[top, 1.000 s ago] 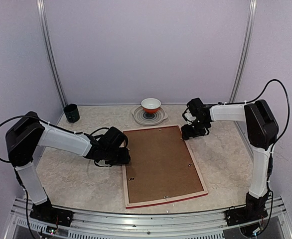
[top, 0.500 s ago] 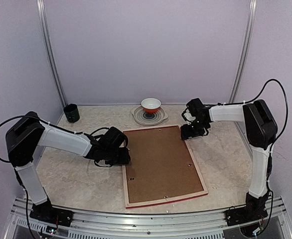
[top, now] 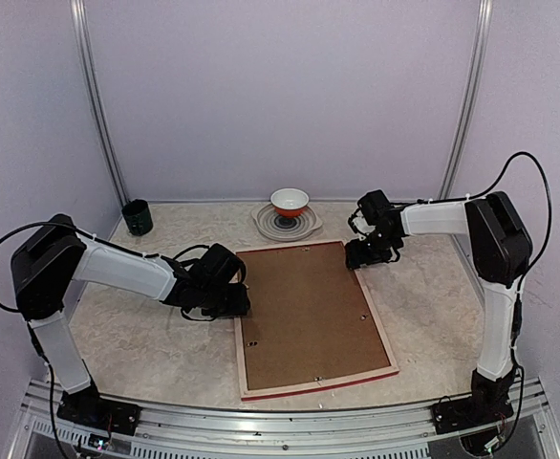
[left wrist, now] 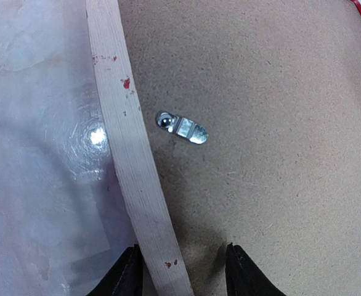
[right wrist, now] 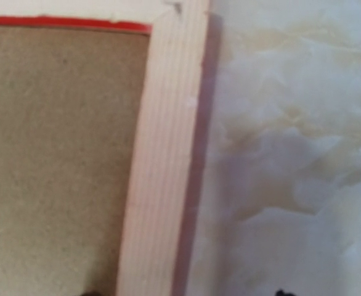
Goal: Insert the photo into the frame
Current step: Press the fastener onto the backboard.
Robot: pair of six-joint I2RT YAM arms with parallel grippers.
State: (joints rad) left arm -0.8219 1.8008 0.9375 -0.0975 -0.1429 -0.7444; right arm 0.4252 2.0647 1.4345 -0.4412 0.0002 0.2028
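The robot's right gripper sits out of line with its left gripper at the frame's far corner [top: 342, 243], so it should move to the middle of the frame's long side [top: 372, 306].
The frame [top: 318, 385] lies face down on the table, pale wood back up, with a thin red rim showing. The brown backing board [top: 309, 311] sits inside it. The photo is hidden. My left gripper [top: 237, 308] is open at the frame's left edge. In the left wrist view its fingers [left wrist: 128, 277] straddle the wood strip [left wrist: 128, 154], one over the table, one over the board [left wrist: 273, 154], near a metal tab [left wrist: 183, 126]. My right gripper [top: 356, 256] is open at the far right corner, straddling the wood strip [right wrist: 165, 154].
A red and white bowl [top: 290, 201] stands on a grey plate [top: 266, 225] at the back, just beyond the frame. A dark cup [top: 137, 217] stands at the back left. The walls close in on both sides.
My right gripper has edged slightly left over the frame's far right corner. The left arm and the frame have not moved.
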